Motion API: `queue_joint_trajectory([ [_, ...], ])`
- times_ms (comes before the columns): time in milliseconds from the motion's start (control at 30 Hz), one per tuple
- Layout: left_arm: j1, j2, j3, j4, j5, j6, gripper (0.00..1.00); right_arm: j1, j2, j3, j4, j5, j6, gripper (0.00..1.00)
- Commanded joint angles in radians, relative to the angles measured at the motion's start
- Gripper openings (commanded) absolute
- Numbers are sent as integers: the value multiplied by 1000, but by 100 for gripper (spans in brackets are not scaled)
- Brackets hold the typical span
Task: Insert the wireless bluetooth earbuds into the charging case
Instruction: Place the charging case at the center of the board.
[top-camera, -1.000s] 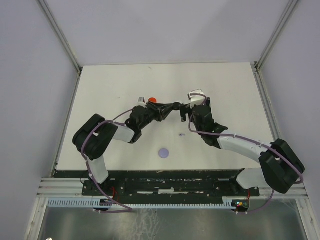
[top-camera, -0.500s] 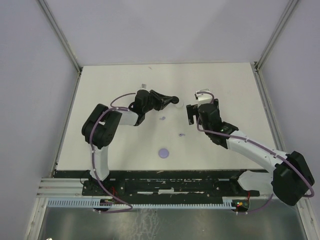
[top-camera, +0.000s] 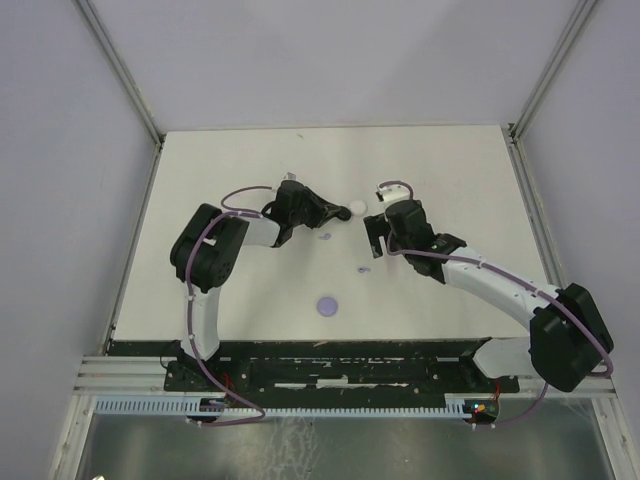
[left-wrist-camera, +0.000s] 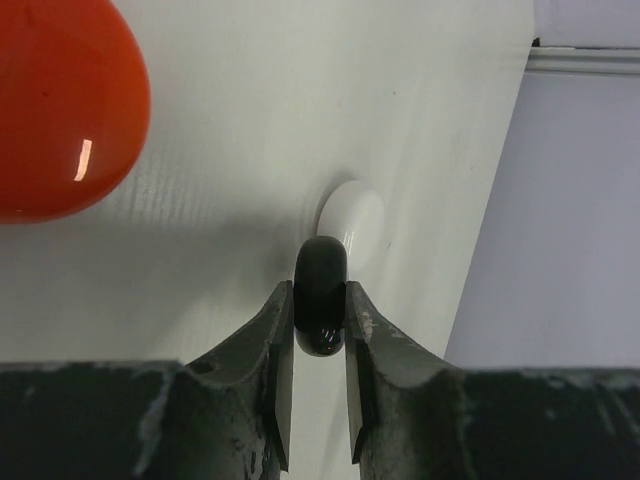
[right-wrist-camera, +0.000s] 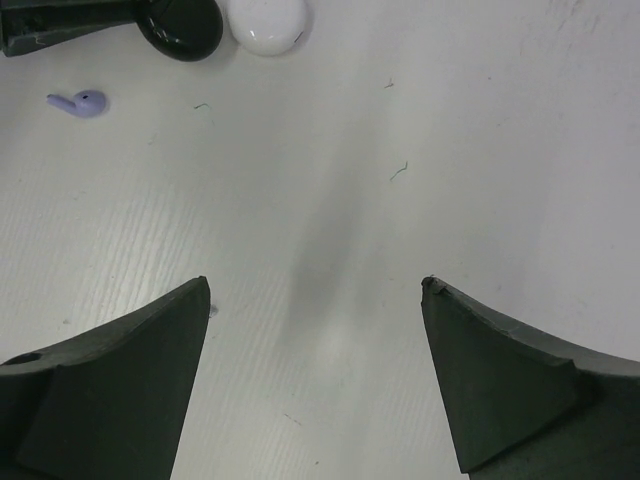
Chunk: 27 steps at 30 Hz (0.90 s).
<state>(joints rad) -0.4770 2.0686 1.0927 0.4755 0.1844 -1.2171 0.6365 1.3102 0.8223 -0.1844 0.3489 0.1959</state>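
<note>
The robot's left gripper is holding the black disc (top-camera: 343, 213), but the earbuds are lavender, so it should let go of that disc and take the lavender disc (top-camera: 327, 306) from the right gripper.
My left gripper (left-wrist-camera: 321, 300) is shut on a glossy black round disc (left-wrist-camera: 321, 290), gripped edge-on just above the table; in the top view the left gripper (top-camera: 340, 210) is mid-table. A white round disc (left-wrist-camera: 352, 222) lies right beyond the black one, seemingly touching it. One lavender earbud (right-wrist-camera: 78, 101) lies on the table near them, also visible as the nearer earbud (top-camera: 325, 237). A second lavender earbud (top-camera: 363, 270) lies closer to the bases. My right gripper (right-wrist-camera: 315, 285) is open over bare table, just right of the discs (top-camera: 372, 235). None of the discs is open, so I cannot tell which is the charging case.
A glossy red round disc (left-wrist-camera: 60, 100) sits left of the left gripper, hidden under the arm in the top view. A lavender round disc (top-camera: 327, 305) lies nearer the front edge. Grey walls enclose the white table (top-camera: 460, 180) on three sides.
The right gripper drew back to the right, then returned toward the left gripper. The left gripper moved down and across, still holding the black disc. The white disc now shows beside its tip.
</note>
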Motion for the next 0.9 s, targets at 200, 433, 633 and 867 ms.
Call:
queue_joint_trajectory([
  [200, 24, -7, 29, -31, -19, 93, 18, 16, 68, 110, -76, -298, -23, 91],
  [433, 43, -16, 27, -59, -8, 108, 40, 71, 63, 109, -123, -430, -48, 88],
  [633, 63, -45, 30, -94, -1, 122, 51, 173, 91, 92, -130, -402, -39, 88],
  [867, 98, -147, 22, -161, -15, 162, 53, 286, 159, 92, -112, -346, -6, 87],
])
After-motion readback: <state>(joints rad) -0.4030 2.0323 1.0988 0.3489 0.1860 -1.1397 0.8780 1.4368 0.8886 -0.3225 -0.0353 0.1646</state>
